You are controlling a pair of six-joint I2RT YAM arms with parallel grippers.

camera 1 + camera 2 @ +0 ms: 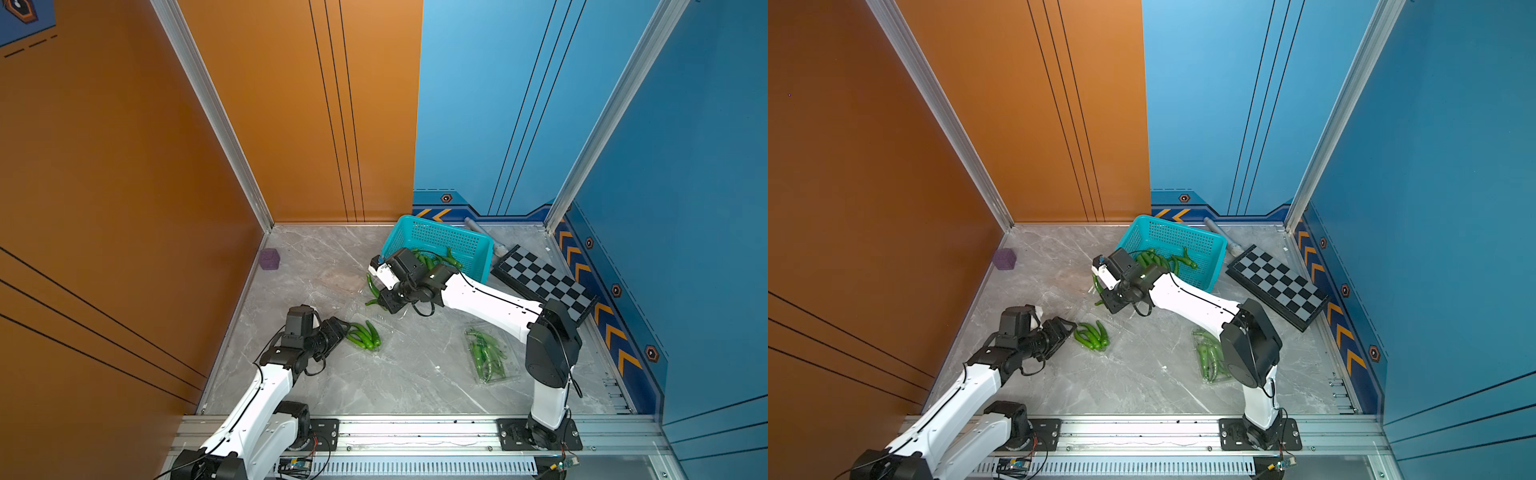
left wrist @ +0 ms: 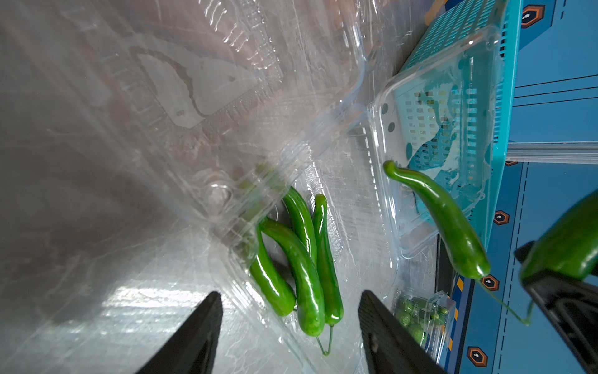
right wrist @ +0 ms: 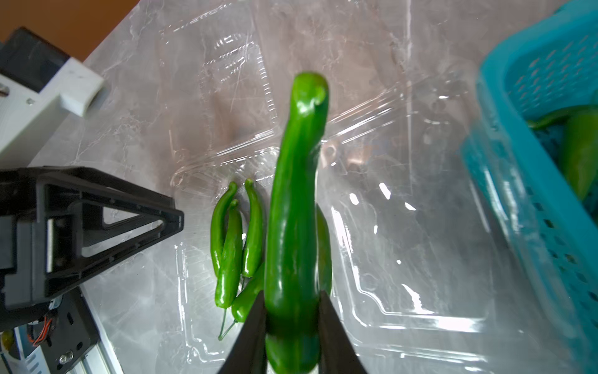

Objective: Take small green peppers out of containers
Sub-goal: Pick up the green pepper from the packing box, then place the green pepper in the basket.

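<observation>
The small green pepper (image 3: 290,233) hangs clear of the peppers in the open container, so the robot's right gripper should now go to the teal basket (image 1: 434,239) and let go there.
My right gripper (image 3: 292,294) is shut on a small green pepper (image 3: 297,194), held up over an open clear container (image 3: 404,259). A second pepper sits close behind it; whether it is gripped too I cannot tell. In both top views this gripper (image 1: 376,296) hovers just in front of the basket. My left gripper (image 2: 290,293) is open at the edge of the open container (image 2: 323,97), facing several peppers (image 2: 304,259) lying in it (image 1: 365,336). A closed container (image 1: 511,370) full of peppers lies to the right, near the right arm.
A teal perforated basket (image 1: 440,245) with several peppers in it stands at the back. A chessboard (image 1: 544,282) and a grey cylinder (image 1: 484,232) lie at the back right. A purple cube (image 1: 269,259) sits by the left wall.
</observation>
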